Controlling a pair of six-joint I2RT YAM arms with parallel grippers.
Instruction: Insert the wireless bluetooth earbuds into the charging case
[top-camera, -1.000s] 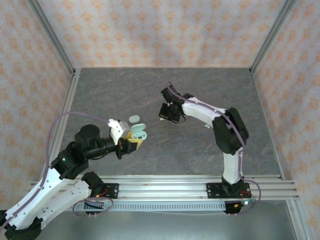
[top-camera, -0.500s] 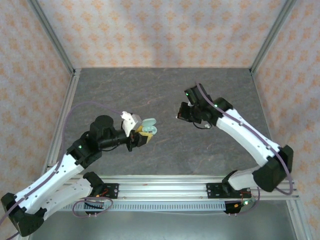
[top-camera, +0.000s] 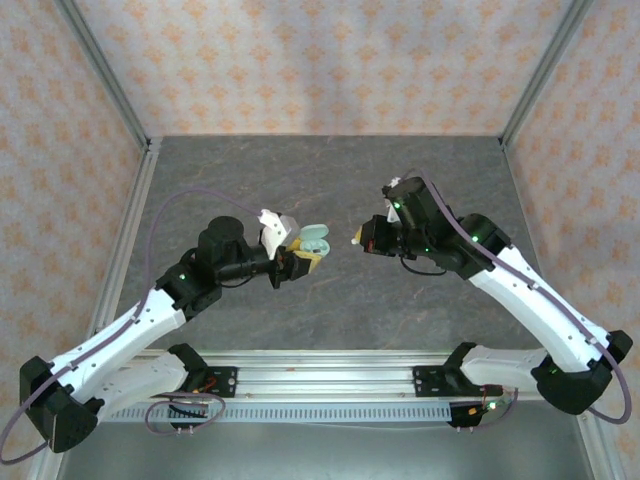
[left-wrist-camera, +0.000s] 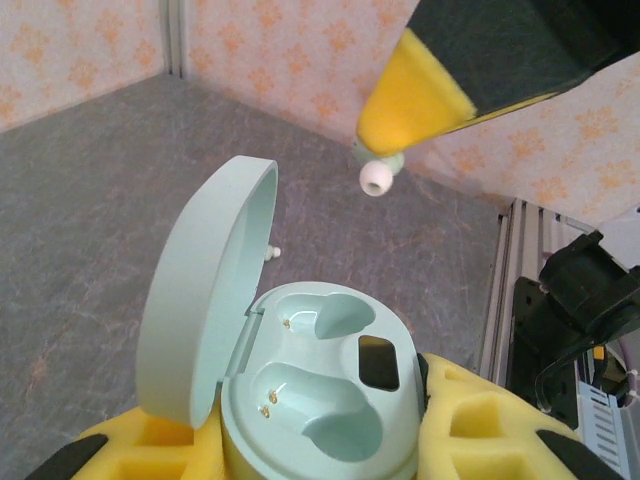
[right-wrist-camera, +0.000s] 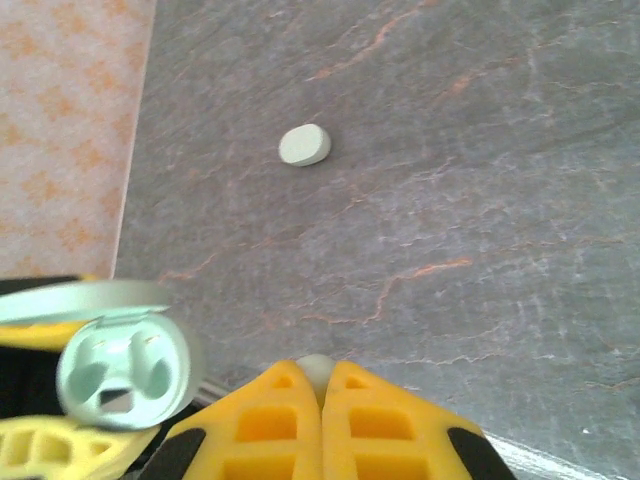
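Note:
The earbud's white tip (left-wrist-camera: 376, 178) sticks out below the fingers, so my right gripper should keep going until that tip is in the case's socket (left-wrist-camera: 316, 412) closest to my left gripper.
My left gripper (top-camera: 300, 262) is shut on the mint charging case (left-wrist-camera: 320, 400) and holds it above the table. Its lid (left-wrist-camera: 200, 300) stands open and both sockets are empty. My right gripper (right-wrist-camera: 322, 385) is shut on one pale earbud (right-wrist-camera: 316, 372), pinched between the yellow fingertips. In the left wrist view that earbud (left-wrist-camera: 375, 178) hangs from a yellow finger (left-wrist-camera: 415, 95), above and beyond the case and apart from it. From above, the right gripper (top-camera: 362, 240) faces the case (top-camera: 316, 240) across a small gap. A second earbud (right-wrist-camera: 304, 145) lies on the table.
The grey marbled table (top-camera: 330, 180) is walled by patterned panels with aluminium posts. A rail (top-camera: 400, 375) runs along the near edge by the arm bases. The case (right-wrist-camera: 120, 380) sits low on the left of the right wrist view.
Both arms have swung to the right. The left one carried the open case away from the rail and to the right. The right one turned to face it, with the earbud still pinched.

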